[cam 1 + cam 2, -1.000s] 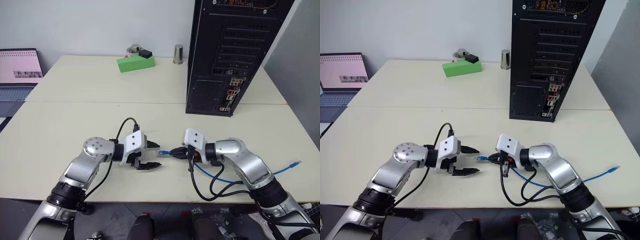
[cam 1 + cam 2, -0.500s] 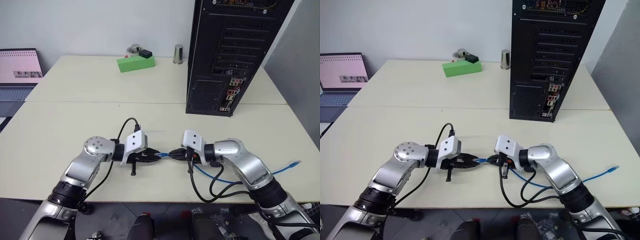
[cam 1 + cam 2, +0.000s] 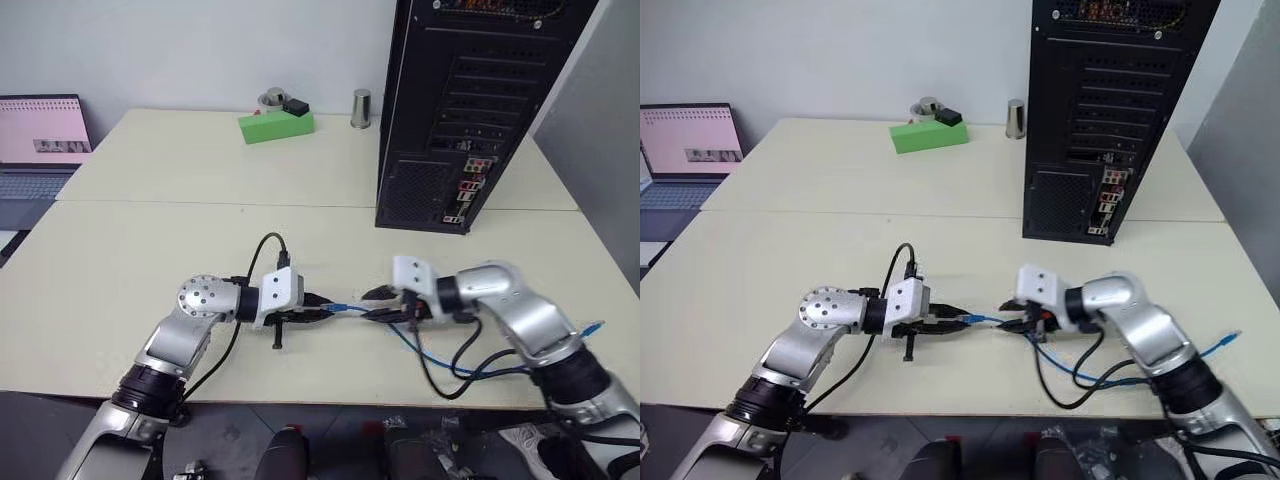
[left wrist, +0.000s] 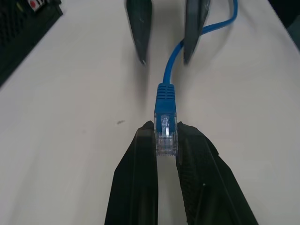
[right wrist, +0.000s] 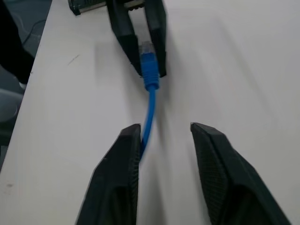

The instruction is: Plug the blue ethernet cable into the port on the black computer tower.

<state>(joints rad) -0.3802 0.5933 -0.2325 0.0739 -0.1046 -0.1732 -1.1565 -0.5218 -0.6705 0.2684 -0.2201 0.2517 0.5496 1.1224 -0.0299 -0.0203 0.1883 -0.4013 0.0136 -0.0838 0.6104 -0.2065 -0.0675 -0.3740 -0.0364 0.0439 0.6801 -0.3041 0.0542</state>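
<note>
My gripper will push the clear plug [image 5: 146, 48] into the port, and the plug should keep pointing ahead, because the blue boot [image 5: 150, 70] gives my fingers a place to grip right behind it.
The blue ethernet cable [image 3: 345, 307] lies across the near table between my two grippers. My left gripper [image 4: 165, 129] is shut on its clear plug [image 4: 165, 138], with the blue boot sticking out past the fingertips. My right gripper [image 5: 165, 127] stands open a short way off along the cable [image 5: 149, 110], which runs loosely between its fingers. The cable loops under my right arm to its far end [image 3: 592, 327]. The black computer tower [image 3: 470, 100] stands upright at the back right, rear face toward me. The port sits in its connector strip [image 3: 468, 185], too small to single out.
A green box [image 3: 276, 124] with small items and a metal cup [image 3: 361, 108] sit at the table's far side. A laptop [image 3: 40, 140] stands open at the far left. Black arm cables [image 3: 455, 360] trail by my right arm.
My left gripper closed on the plug. My right gripper opened, let go of the cable and drew back to the right.
</note>
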